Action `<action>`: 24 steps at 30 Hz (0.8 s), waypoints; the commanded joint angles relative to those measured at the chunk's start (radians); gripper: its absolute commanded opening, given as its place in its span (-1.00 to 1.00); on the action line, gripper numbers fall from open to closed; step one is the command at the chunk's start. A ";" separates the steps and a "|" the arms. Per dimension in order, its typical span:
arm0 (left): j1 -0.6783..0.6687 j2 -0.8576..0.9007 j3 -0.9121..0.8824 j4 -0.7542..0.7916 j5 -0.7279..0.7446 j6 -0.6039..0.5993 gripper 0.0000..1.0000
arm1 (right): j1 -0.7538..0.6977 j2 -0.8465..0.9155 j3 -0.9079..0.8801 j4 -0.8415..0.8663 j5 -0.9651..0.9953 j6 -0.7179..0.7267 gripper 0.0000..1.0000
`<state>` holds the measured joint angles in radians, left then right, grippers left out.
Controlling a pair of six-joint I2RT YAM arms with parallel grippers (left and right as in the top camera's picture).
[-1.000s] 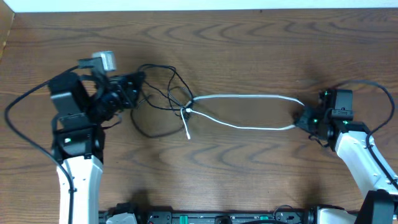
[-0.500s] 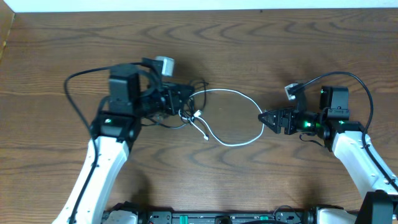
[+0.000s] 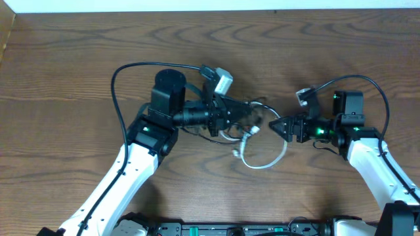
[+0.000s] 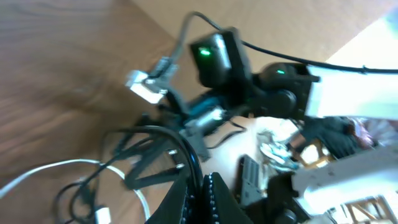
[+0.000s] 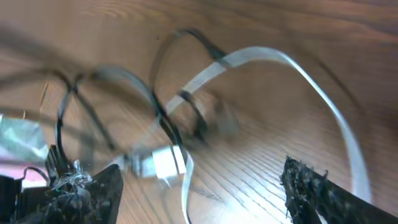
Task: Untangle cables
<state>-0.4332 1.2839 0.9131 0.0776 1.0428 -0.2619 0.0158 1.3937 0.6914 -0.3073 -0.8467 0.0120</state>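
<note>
The black cable bunches with the white cable point(image 3: 249, 131), so my left gripper should set the heap down, then draw parts of the black cable away while my right gripper pulls black cable the opposite way.
The thin black cable point(image 3: 223, 136) point(image 4: 152, 132) and the white cable point(image 3: 266, 165) point(image 5: 273, 59) lie bunched together at the table's centre. My left gripper point(image 3: 252, 116) point(image 4: 202, 179) is shut on a strand of the black cable. The white cable curls into a small slack loop with its white plug point(image 3: 251, 131) point(image 5: 165, 162) beside the black strands point(image 5: 81, 93). My right gripper point(image 3: 275, 124) point(image 5: 202, 168) faces the left one from the right, open, its fingers point(image 5: 317, 193) wide apart. The white loop and plug lie between and ahead of them, ungripped.
The wooden table point(image 3: 79, 65) runs to a pale wall at the back. Thick black arm wires point(image 3: 377, 88) arc over the left arm point(image 3: 125, 72) and the right arm. The two grippers stand very close together.
My left arm has swung right to the centre, carrying the black cable. The stretched white cable has collapsed into a slack loop. My right gripper moved left and opened, letting go of the white cable.
</note>
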 commanded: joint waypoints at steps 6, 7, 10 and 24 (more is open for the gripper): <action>-0.011 -0.004 0.005 0.010 0.065 -0.005 -0.84 | 0.074 -0.001 0.000 0.076 -0.021 -0.028 0.52; -0.011 -0.004 0.005 0.010 0.067 -0.007 -0.85 | 0.078 -0.001 0.000 0.084 -0.016 -0.028 0.45; -0.011 -0.004 0.005 0.010 0.072 -0.007 -0.85 | 0.079 -0.001 0.000 0.091 0.030 -0.027 -0.13; -0.011 -0.004 0.005 -0.365 -0.524 0.090 -0.24 | 0.076 -0.001 0.000 -0.237 0.983 0.519 -0.98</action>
<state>-0.4435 1.2831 0.9142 -0.2329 0.8215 -0.2131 0.0906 1.3941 0.6907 -0.5045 -0.1753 0.3382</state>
